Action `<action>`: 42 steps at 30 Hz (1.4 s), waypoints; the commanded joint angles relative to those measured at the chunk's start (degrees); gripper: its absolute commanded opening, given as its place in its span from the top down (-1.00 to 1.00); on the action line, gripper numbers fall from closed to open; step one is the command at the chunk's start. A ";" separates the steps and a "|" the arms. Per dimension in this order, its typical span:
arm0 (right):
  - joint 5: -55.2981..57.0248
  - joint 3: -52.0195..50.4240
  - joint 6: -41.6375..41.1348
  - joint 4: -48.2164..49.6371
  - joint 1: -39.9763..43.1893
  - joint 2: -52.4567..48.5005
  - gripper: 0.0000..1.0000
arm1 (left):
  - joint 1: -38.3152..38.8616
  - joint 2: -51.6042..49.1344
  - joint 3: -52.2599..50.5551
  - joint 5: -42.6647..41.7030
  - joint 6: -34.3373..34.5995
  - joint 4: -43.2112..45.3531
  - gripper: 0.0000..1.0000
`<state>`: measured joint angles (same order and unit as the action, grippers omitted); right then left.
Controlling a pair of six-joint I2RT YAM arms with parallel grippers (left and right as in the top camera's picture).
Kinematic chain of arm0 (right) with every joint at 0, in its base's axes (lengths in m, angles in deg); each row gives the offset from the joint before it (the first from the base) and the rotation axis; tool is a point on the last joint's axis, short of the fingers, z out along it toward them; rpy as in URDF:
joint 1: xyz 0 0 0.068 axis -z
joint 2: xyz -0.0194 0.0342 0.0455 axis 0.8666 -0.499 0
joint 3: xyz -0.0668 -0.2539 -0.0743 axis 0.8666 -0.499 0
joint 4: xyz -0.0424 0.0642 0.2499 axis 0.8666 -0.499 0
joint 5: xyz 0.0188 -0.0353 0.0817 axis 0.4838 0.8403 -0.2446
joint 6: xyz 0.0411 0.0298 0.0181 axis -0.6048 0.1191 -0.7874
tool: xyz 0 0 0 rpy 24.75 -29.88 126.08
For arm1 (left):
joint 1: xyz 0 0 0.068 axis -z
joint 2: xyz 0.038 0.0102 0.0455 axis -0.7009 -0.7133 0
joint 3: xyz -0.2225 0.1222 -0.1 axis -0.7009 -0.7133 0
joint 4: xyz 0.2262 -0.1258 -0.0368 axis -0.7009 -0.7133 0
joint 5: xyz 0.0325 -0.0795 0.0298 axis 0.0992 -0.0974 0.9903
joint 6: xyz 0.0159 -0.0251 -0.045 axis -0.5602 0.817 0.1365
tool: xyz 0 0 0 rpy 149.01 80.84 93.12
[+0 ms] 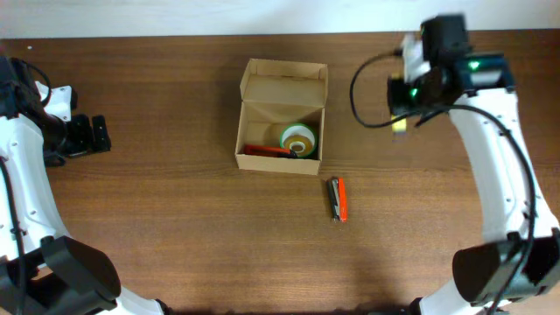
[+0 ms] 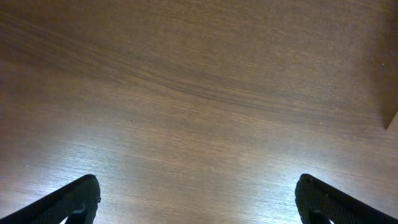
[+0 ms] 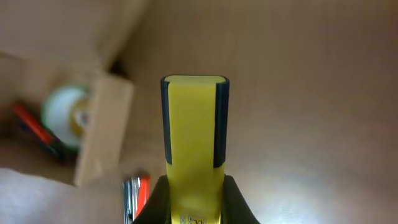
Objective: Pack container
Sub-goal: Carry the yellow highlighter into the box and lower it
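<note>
The yellow tool (image 1: 399, 124) points across the red-handled tool in the container (image 1: 266, 150). My right gripper should turn the yellow tool to line up with it before lowering it beside it.
The container (image 1: 282, 129) is an open brown cardboard box in the middle of the table, lid flap folded back. Inside lie a green-and-white tape roll (image 1: 297, 139) and a red-handled tool (image 1: 268, 150). To the box's right and above the table, my right gripper (image 1: 404, 103) is shut on a yellow tool with black edges (image 1: 400, 125). In the right wrist view that yellow tool (image 3: 194, 124) sticks out between the fingers (image 3: 239, 199), with the container (image 3: 102, 130) and tape roll (image 3: 65, 115) at lower left. My left gripper (image 1: 103, 134) rests far left, open over bare wood (image 2: 198, 199).
An orange-and-silver stapler (image 1: 338, 199) lies on the table in front of the box's right corner; in the right wrist view this stapler (image 3: 135, 194) shows beside my fingers. The brown wooden table ends at a white wall along the back.
</note>
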<state>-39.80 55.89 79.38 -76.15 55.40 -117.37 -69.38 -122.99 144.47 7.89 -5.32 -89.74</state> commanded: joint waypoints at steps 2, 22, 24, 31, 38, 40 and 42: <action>0.13 11.96 3.85 -0.61 -2.19 -0.85 0.93 | -0.15 0.57 -0.04 -0.59 -0.94 0.15 -1.00; 1.95 19.65 28.26 -5.53 -24.11 -20.65 0.93 | -0.15 0.57 -0.04 -0.59 -0.94 0.15 -0.99; 1.79 19.63 30.88 -6.64 -25.55 -22.60 0.93 | -0.15 0.57 -0.04 -0.59 -0.94 0.15 -0.99; 1.40 19.63 36.41 -6.99 -28.15 -26.32 0.94 | -0.15 0.57 -0.04 -0.59 -0.94 0.15 -1.00; 0.85 19.63 41.29 -7.02 -28.37 -28.72 0.93 | -0.15 0.57 -0.04 -0.59 -0.92 0.15 -1.00; 0.66 19.63 42.42 -7.13 -28.37 -29.68 0.93 | -0.15 0.57 -0.04 -0.59 -0.94 0.15 -0.99; 0.35 19.63 42.73 -7.30 -28.37 -30.64 0.93 | -0.15 0.57 -0.04 -0.59 -0.94 0.15 -1.00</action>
<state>-38.60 75.28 119.77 -83.12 27.38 -146.26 -69.38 -122.99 144.47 7.91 -5.32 -89.72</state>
